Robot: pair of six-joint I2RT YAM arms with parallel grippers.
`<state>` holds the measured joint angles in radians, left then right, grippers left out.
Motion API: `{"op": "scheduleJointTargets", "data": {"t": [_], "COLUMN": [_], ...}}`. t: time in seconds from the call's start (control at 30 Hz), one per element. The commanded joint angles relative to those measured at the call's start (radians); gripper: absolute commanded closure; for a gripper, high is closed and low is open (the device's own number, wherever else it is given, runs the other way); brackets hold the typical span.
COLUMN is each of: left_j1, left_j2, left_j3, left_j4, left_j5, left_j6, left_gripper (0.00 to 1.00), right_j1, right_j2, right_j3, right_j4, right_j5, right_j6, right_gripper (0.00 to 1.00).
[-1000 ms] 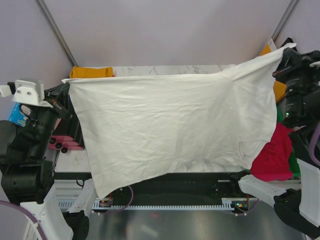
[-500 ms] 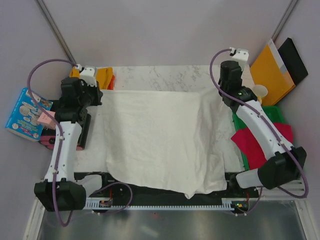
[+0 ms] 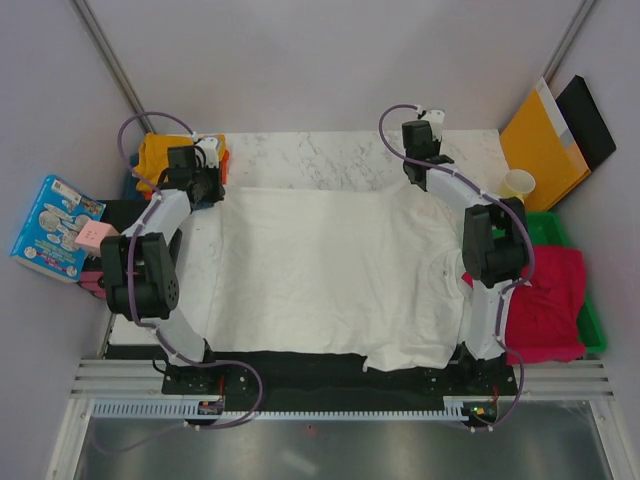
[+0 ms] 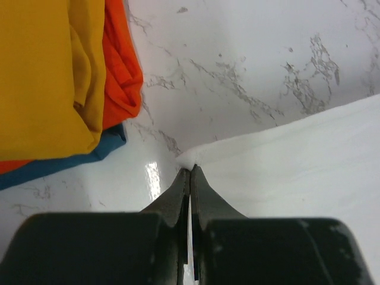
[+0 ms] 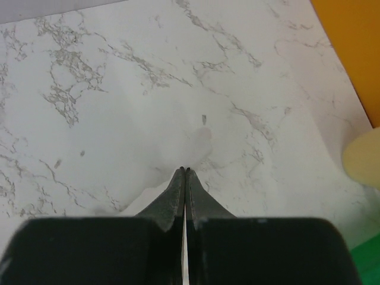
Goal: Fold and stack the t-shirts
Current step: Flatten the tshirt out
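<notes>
The white t-shirt's near hem (image 3: 405, 356) is hanging over the front edge, so both my left gripper and my right gripper should first pull the shirt back over the clear marble (image 3: 300, 161).
The white t-shirt (image 3: 320, 270) lies spread flat over the marble table, its near hem hanging over the front edge. My left gripper (image 3: 210, 186) is shut on its far left corner (image 4: 185, 158), low on the table. My right gripper (image 3: 420, 182) is shut on its far right edge (image 5: 133, 205), also low on the table. The mustard yellow shirt (image 4: 41, 71), the orange shirt (image 4: 122, 71) and the blue shirt (image 4: 59, 163) lie folded in a pile at the far left corner (image 3: 160, 155). The crimson-pink shirt (image 3: 545, 305) lies crumpled on the right.
A green tray (image 3: 592, 325) sits under the crimson-pink shirt. An orange-yellow envelope (image 3: 540, 140), a black flat thing (image 3: 585, 105) and a mug (image 3: 518, 183) are at the far right. A picture book (image 3: 48, 228) and pink items (image 3: 95, 236) lie off the left edge.
The white shirt was held up and stretched a second ago; now it lies flat. Both grippers have moved to the far side and come down to the table, still shut on it.
</notes>
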<state>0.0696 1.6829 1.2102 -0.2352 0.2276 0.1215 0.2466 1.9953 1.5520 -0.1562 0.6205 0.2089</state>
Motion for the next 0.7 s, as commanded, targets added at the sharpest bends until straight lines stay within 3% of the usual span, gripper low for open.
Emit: {"op": "scheduleJointTargets", "data": {"t": [0.0,0.3,0.67], "left_j1": [-0.008,-0.011,-0.024], "left_j2": [0.104,0.305,0.455], "left_j3": [0.168,0.403,0.604], "left_j4": [0.093,0.073,0.05], "left_j5": [-0.042,-0.086,-0.091], "left_j6": [0.029,-0.005,-0.039], "left_gripper": [0.98,0.98,0.98], "right_j1": [-0.006,-0.018,-0.03], "right_j2": [0.109,0.345,0.441], "right_j3": [0.228,0.537,0.681], "right_j4": [0.017,-0.034,-0.029], "right_j5": [0.001,-0.013,-0.008], "right_j6": [-0.032,-0.037,-0.034], "right_gripper": [1.0,1.0,1.0]}}
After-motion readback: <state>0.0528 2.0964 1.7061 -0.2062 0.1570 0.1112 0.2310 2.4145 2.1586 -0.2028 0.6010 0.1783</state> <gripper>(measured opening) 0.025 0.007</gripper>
